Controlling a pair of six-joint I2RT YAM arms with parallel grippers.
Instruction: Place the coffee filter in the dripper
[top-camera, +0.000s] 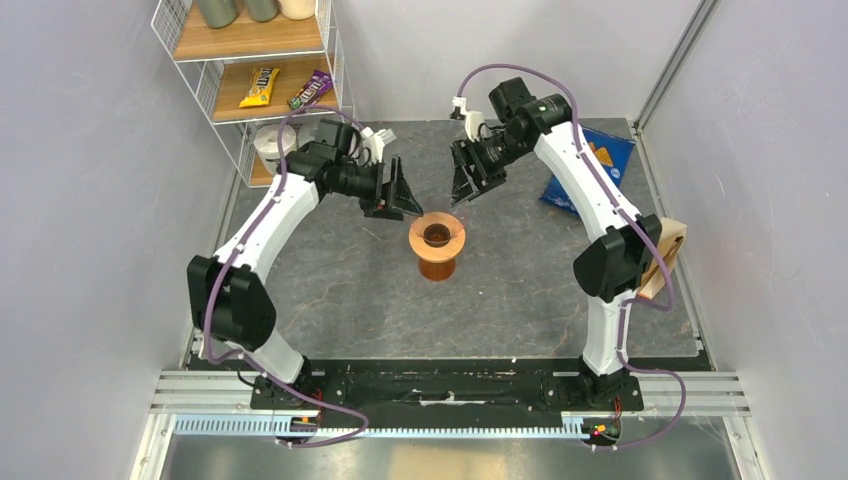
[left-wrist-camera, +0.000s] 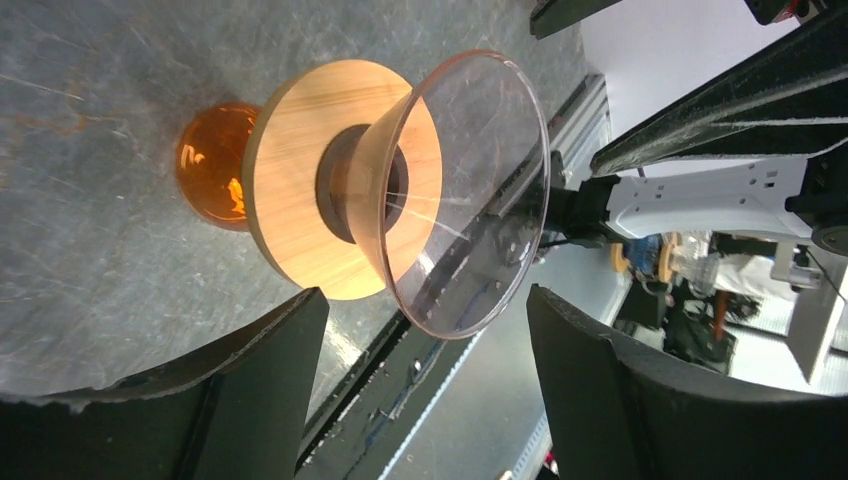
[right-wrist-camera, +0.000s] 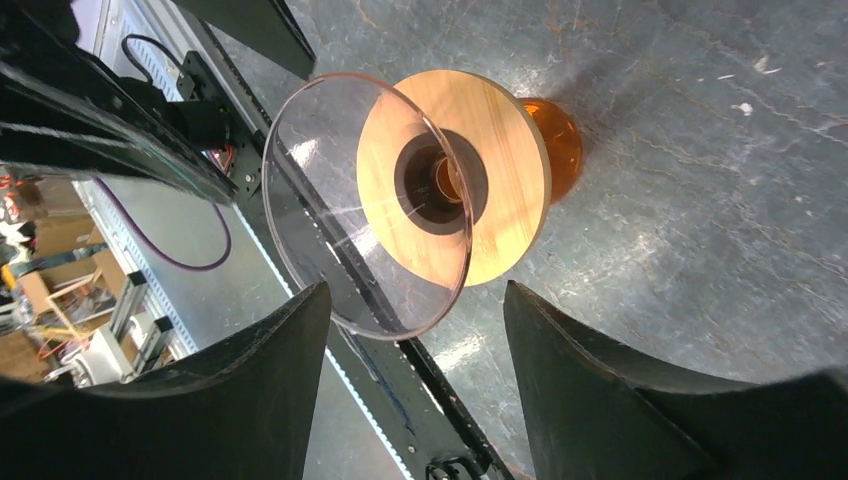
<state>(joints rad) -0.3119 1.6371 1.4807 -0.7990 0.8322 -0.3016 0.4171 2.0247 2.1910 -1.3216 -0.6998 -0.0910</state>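
Observation:
The dripper is upright and its clear cone (top-camera: 438, 222) is empty, so my right gripper should go on moving toward the coffee filter (top-camera: 662, 264) until its fingers get to the paper.
The dripper (top-camera: 437, 245) stands upright mid-table: clear cone on top, wooden collar, orange base. Its cone is empty in the left wrist view (left-wrist-camera: 340, 180) and the right wrist view (right-wrist-camera: 460, 190). My left gripper (top-camera: 403, 205) hovers just left of and behind it, open and empty (left-wrist-camera: 427, 320). My right gripper (top-camera: 463, 192) hovers just behind and to the right of it, open and empty (right-wrist-camera: 415, 300). A light-brown paper-like thing, the coffee filter (top-camera: 668, 255) as far as I can tell, sits at the table's right edge, partly behind the right arm.
A blue crisp bag (top-camera: 592, 165) lies at the back right. A white paper roll (top-camera: 268, 145) stands at the back left under a wire shelf (top-camera: 255, 90) holding candy bars and cans. A metal rail (top-camera: 450, 395) runs along the near edge.

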